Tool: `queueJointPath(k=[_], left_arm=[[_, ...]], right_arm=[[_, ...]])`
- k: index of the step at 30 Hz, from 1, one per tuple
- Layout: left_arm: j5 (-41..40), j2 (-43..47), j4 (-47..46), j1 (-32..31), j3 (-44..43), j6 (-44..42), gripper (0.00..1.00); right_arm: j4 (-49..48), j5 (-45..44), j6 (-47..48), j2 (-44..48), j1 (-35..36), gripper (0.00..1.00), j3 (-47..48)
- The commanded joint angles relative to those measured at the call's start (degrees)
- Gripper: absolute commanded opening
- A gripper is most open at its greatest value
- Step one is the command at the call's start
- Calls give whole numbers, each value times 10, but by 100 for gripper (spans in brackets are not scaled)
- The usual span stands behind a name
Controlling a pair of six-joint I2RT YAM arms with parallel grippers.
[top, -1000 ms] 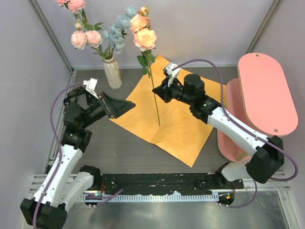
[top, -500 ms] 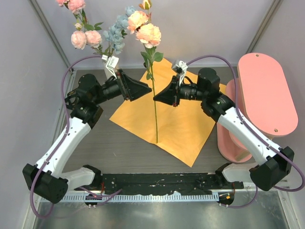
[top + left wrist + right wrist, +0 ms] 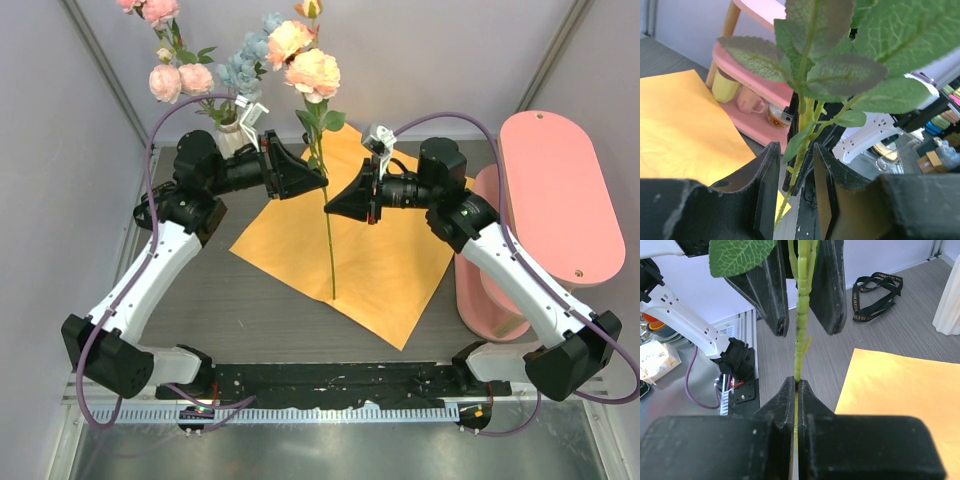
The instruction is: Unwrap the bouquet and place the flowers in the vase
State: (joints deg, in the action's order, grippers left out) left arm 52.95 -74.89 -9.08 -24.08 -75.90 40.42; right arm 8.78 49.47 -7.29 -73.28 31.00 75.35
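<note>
The robot's right gripper holds the stem while the vase (image 3: 231, 139) stands on the left gripper's side, so next the left gripper takes the stem (image 3: 802, 310) above that grip first.
A single flower (image 3: 312, 72) with peach blooms stands upright over the orange paper (image 3: 380, 270). My right gripper (image 3: 330, 207) is shut on its green stem (image 3: 802, 330), as the right wrist view shows (image 3: 797, 385). Just above that grip, my left gripper (image 3: 320, 179) is open around the same stem (image 3: 801, 155), with a gap on each side; its fingers (image 3: 770, 295) flank the stem. Leaves (image 3: 840, 75) fill the top of the left wrist view. The cream vase (image 3: 231, 137) stands at the back left, partly behind my left arm, holding pink (image 3: 180, 80) and pale blue (image 3: 245, 65) flowers.
The pink oval shelf stand (image 3: 555, 200) fills the right side, with cups on its lower shelf (image 3: 755, 85). A black ribbon (image 3: 877, 290) lies on the table near the vase (image 3: 950, 305). Grey walls close the back and sides.
My left arm swung in from the left to the stem and its jaws have narrowed around it. My right gripper kept its hold and raised the flower slightly.
</note>
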Motion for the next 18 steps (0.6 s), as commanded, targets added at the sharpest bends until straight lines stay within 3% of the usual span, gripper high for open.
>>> queueJointPath(k=[1,3,8,12,14,15,17,18], left_arm=[[59,-5,-42,-10,-25,0,38],[70,-6,-59,-15,-24,4,36],[82,-7,-57,-16,-32,-2,20],[89,-11,-61,-16,-37,-1,1],[99,-8,-71,-16,-34,0,0],[101,-7,-75,-17,-34,-2,0],[89,1,-45,-14,-45,-29,0],[30,5,52,-15,-73,-96,0]], right_arm=[[-13,19,10,2,1,1,27],[-11,19,12,2,1,1,27],[-8,24,17,4,1,1,27],[-6,40,16,5,1,1,28],[-7,43,12,5,1,1,30],[-7,42,11,5,0,8,31],[5,24,0,7,1,46,32],[7,-20,-9,9,1,69,30]])
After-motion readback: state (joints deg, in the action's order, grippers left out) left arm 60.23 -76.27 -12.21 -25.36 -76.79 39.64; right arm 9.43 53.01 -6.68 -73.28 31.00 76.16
